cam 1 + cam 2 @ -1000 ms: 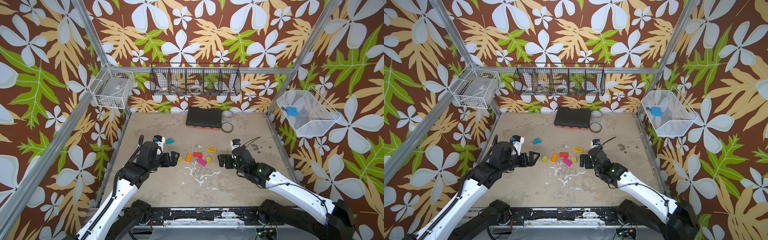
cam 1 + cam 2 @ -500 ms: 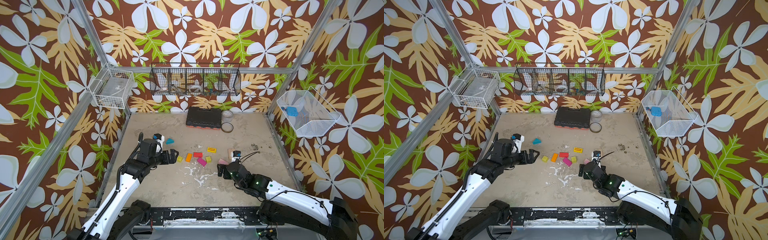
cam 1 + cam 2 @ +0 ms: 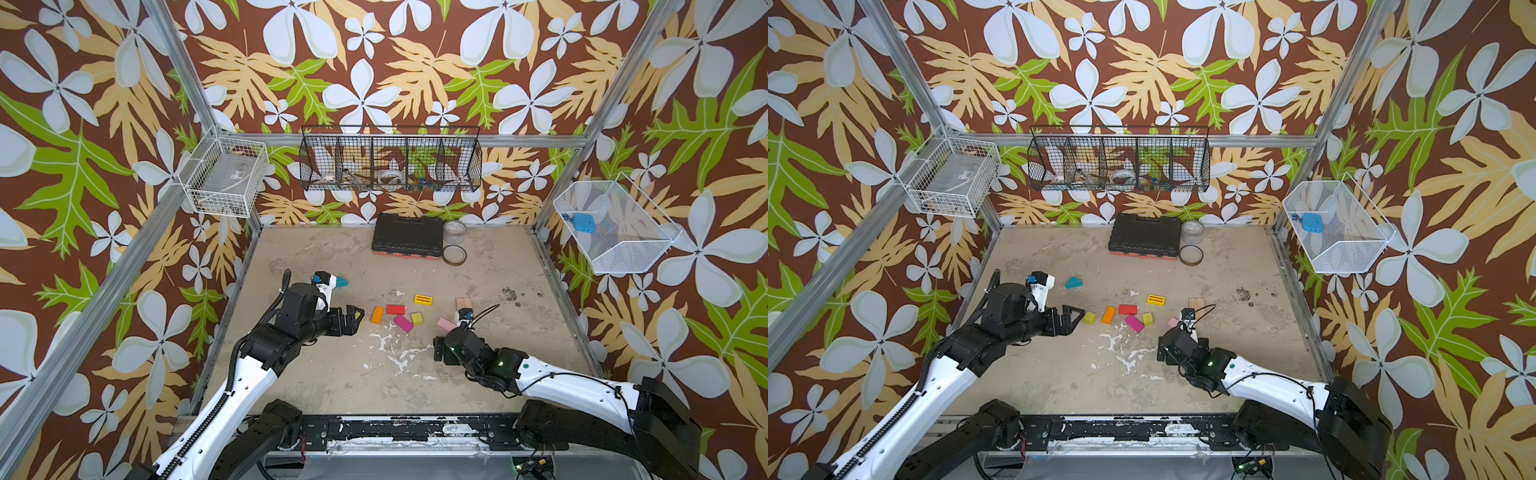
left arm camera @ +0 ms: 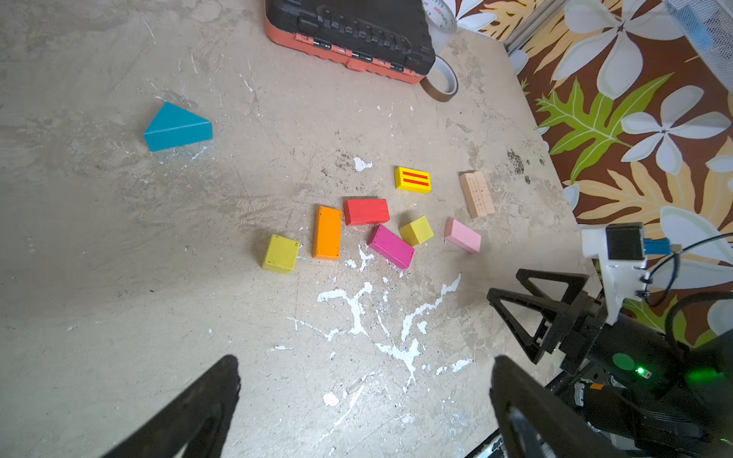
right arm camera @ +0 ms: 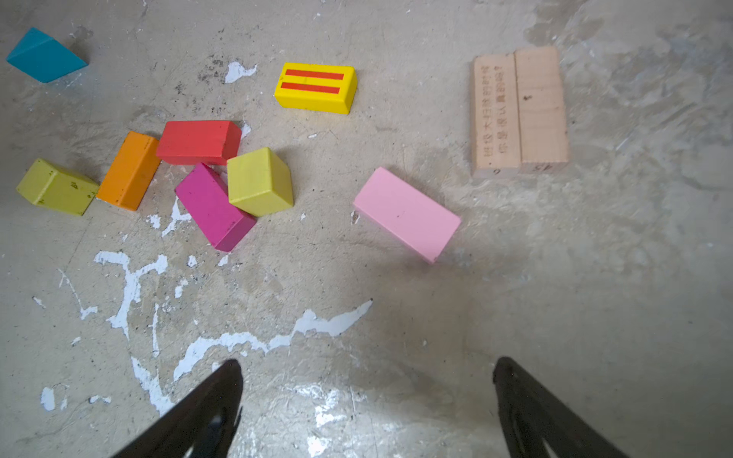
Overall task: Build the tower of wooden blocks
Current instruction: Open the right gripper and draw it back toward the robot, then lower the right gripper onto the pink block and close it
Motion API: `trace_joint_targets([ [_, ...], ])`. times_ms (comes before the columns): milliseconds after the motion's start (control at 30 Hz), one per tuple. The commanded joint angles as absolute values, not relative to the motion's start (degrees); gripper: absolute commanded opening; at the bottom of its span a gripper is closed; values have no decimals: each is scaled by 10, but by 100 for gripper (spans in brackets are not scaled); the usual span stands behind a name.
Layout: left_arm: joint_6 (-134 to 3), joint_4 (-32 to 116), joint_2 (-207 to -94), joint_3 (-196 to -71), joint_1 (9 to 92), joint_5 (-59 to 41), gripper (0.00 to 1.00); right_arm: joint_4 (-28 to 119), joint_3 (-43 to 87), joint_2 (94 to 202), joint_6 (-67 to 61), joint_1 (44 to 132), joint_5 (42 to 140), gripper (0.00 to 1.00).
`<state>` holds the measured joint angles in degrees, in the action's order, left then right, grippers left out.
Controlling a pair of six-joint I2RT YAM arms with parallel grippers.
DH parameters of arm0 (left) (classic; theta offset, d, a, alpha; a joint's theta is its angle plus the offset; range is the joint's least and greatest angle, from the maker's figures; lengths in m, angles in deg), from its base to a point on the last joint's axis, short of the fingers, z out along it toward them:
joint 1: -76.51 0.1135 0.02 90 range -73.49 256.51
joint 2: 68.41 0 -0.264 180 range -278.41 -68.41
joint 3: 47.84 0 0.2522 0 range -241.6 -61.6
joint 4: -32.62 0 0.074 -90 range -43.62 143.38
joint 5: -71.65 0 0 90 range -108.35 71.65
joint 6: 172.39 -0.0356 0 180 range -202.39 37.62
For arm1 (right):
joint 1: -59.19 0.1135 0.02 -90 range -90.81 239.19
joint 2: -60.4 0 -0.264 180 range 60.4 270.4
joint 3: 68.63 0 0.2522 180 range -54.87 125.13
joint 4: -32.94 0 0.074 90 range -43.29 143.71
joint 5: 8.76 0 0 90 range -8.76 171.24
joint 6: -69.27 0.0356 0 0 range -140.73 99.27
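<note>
The pink brick lies at a slant in front of my right gripper, so I need to turn the gripper to line up with the brick before I carry the brick to the plain planks.
The wood blocks lie loose on the floor; no tower is in view. A yellow cube, orange brick, red brick, magenta brick and a second yellow cube cluster mid-floor. The striped-yellow brick lies behind them and the teal wedge far left. The pink brick and two plain planks side by side lie to the right. My left gripper hangs open beside the left cube. My right gripper is open and empty, low, nearer than the pink brick.
A black tool case and two tape rolls sit at the back wall. Wire baskets hang on the walls, and the right one holds a blue gadget. White paint scuffs mark the floor between the grippers.
My right arm has drawn back toward the front edge and dropped lower, uncovering the pink brick and the planks. The left gripper has barely shifted. No block has moved.
</note>
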<state>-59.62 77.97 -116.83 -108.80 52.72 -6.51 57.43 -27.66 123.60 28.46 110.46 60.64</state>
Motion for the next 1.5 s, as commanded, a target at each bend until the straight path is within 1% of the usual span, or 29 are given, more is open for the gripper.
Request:
trace_joint_targets([
  [0, -589, 776, -1159, -1089, 525, -84, 100, 536, -288, 1231, 282, 1105, 632, 98],
  [133, -582, 783, -1161, -1091, 525, -106, 100, 552, -297, 1237, 280, 1105, 636, 99],
  [267, -582, 784, -1169, -1091, 524, -108, 100, 549, -302, 1253, 276, 1105, 661, 100],
  [433, -581, 783, -1178, -1089, 517, -106, 100, 562, -264, 1319, 262, 1105, 655, 99],
  [500, -581, 784, -1180, -1090, 515, -106, 100, 554, -243, 1354, 244, 1105, 660, 96],
  [567, -581, 783, -1180, -1090, 514, -106, 100, 574, -212, 1390, 245, 1105, 635, 94],
  [667, -580, 783, -1178, -1090, 512, -106, 100, 594, -188, 1419, 263, 1103, 589, 95],
  [800, -580, 783, -1174, -1090, 508, -107, 100, 606, -187, 1415, 290, 1102, 540, 97],
  [833, -580, 783, -1174, -1090, 505, -107, 100, 605, -191, 1409, 296, 1103, 530, 99],
  [867, -580, 782, -1174, -1090, 503, -107, 100, 601, -197, 1403, 298, 1102, 524, 100],
  [933, -580, 783, -1174, -1089, 497, -107, 100, 588, -208, 1399, 297, 1086, 537, 100],
  [1000, -580, 783, -1174, -1090, 496, -106, 100, 561, -219, 1404, 285, 1057, 575, 100],
  [1100, -580, 783, -1173, -1089, 496, -105, 100, 515, -231, 1417, 270, 1027, 621, 97],
  [1467, -580, 783, -1172, -1090, 496, -106, 100, 501, -180, 1502, 257, 1023, 618, 93],
])
